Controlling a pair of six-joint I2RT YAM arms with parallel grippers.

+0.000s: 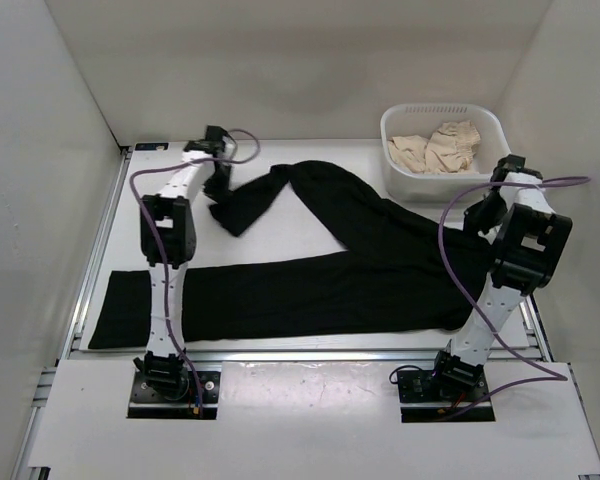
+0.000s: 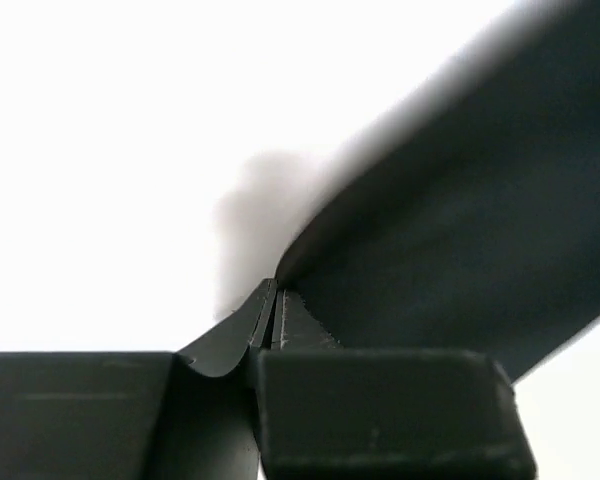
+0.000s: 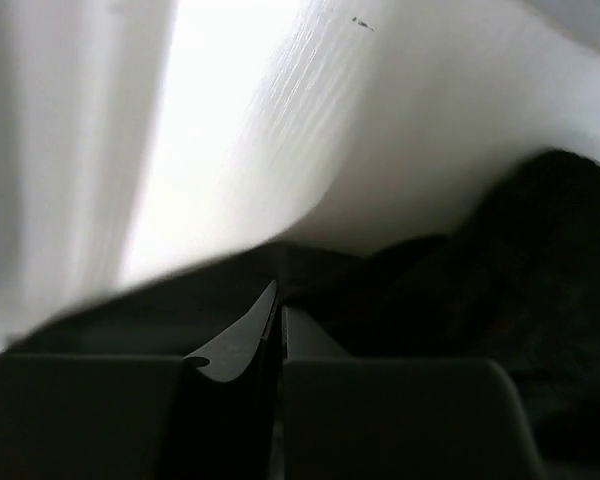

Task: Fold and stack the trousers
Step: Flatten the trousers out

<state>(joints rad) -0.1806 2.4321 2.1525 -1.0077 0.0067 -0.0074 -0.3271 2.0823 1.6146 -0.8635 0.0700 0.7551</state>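
The back leg bends (image 1: pixel 305 174) away from the front leg. I should hold the waist (image 1: pixel 462 240) with my right gripper while my left gripper pulls the back leg tight before folding.
The black trousers (image 1: pixel 360 280) lie spread on the white table (image 1: pixel 300 235). One leg runs left along the front edge. The other leg angles up to the back left. The waist lies at the right, beside the basket. My left gripper (image 1: pixel 218 188) sits at the end of the back leg. In the left wrist view its jaws (image 2: pixel 276 292) are shut, with the dark cloth's (image 2: pixel 460 230) edge caught at the tips. My right gripper (image 1: pixel 478 215) is down on the waist. Its jaws (image 3: pixel 279 300) are shut, pinching black fabric (image 3: pixel 500 270) that bunches around the tips.
A white basket (image 1: pixel 405 172) holding beige cloth pieces (image 1: pixel 440 148) stands at the back right, close behind my right gripper. White walls close in the table on the left, back and right. A metal rail runs along the table's left side (image 1: pixel 98 245).
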